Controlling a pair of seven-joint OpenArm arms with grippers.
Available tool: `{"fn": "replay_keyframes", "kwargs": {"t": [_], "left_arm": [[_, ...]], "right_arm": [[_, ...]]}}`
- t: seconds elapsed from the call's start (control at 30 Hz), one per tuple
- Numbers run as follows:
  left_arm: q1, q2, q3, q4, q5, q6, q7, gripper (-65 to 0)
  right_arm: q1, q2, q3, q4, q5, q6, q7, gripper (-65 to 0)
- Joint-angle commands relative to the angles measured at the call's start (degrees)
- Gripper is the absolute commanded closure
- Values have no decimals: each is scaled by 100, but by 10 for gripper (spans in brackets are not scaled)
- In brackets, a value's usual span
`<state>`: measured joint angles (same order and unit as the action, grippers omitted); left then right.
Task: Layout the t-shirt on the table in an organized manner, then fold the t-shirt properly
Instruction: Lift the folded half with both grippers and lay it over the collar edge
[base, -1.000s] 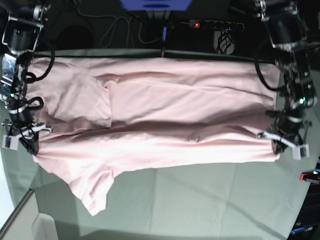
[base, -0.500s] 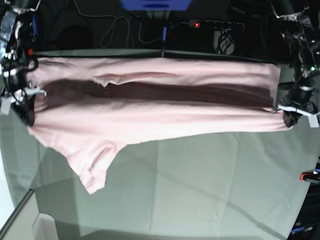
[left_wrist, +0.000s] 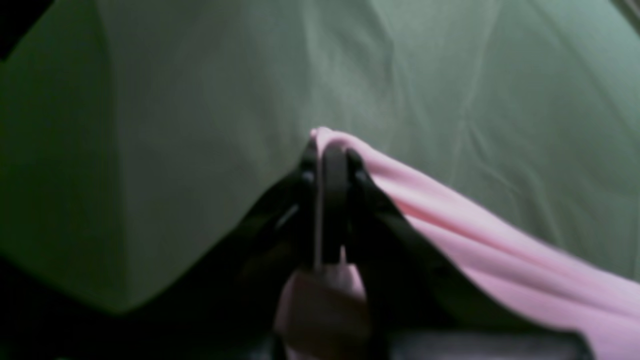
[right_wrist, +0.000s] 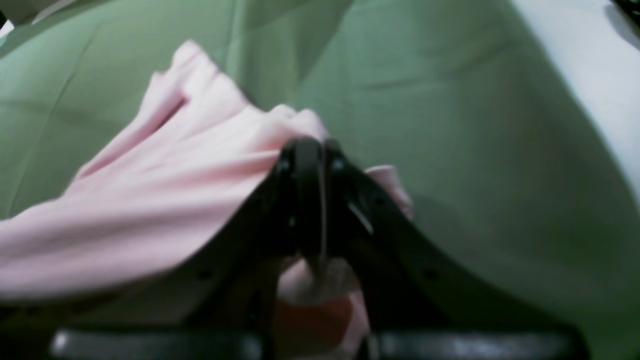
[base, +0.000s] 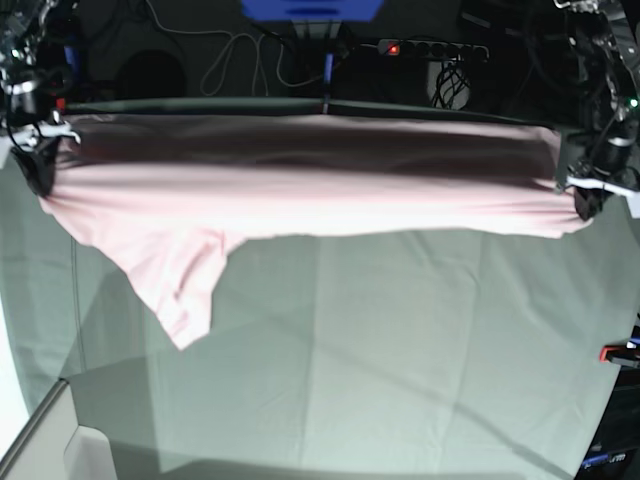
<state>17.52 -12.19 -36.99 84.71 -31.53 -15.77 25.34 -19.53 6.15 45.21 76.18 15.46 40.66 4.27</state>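
Note:
The t-shirt (base: 320, 205) is stretched straight along the table's edge (base: 450, 116) nearest my base, so my left gripper should keep lowering the t-shirt's corner and let go of it once it touches the table.
The pale pink t-shirt (base: 300, 195) hangs stretched between my two grippers above the far part of the grey-green table (base: 400, 350), plain side showing, one sleeve drooping at the lower left. My left gripper (base: 583, 205) is shut on the shirt's corner at the right of the base view; in the left wrist view the gripper (left_wrist: 330, 150) pinches a pink fold (left_wrist: 475, 235). My right gripper (base: 40, 170) is shut on the shirt's corner at the left of the base view; in the right wrist view the gripper (right_wrist: 307, 150) clamps bunched pink cloth (right_wrist: 150, 200).
A black power strip (base: 430, 48) with a red light and loose cables lie behind the table's far edge. A red clamp (base: 615, 353) sits at the right edge. A pale box corner (base: 50, 450) stands at the lower left.
Both grippers have lifted and carried the shirt's near edge toward the table's far side. The shirt has folded over itself and now hangs taut in the air.

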Motion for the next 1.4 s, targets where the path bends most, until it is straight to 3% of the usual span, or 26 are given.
{"fn": "replay_keyframes", "kwargs": {"t": [0.0,0.37,0.87,0.97,1.07,1.2,1.37], "left_arm": [[2,-96,-68,105,-78,69,-191,0],[310,-87,-59,26,-104,69,-191,0],[151,19,90,-800,-131,69,-191,-4],[151,19,90,-827,-148,69,-183,-35],[169,27,90,-827,-148,69,-183,-109],[178,27,90,-827,-148,69,-183,-216],[178,27,90,-827,-148,69,-183,-227]], "right_arm": [[-38,57,143,96,137,-66,201,0],[-487,-206,125,61,128,-66,219,0],[-460,48,20,-853,111,-66,219,0],[-504,163,-271,-853,102,-66,192,0],[-689,286,-508,-853,102,-66,192,0],[-724,391,-640,-853,102,-66,192,-95],[-856,497,-569,-827,128,-66,210,-255]]}}
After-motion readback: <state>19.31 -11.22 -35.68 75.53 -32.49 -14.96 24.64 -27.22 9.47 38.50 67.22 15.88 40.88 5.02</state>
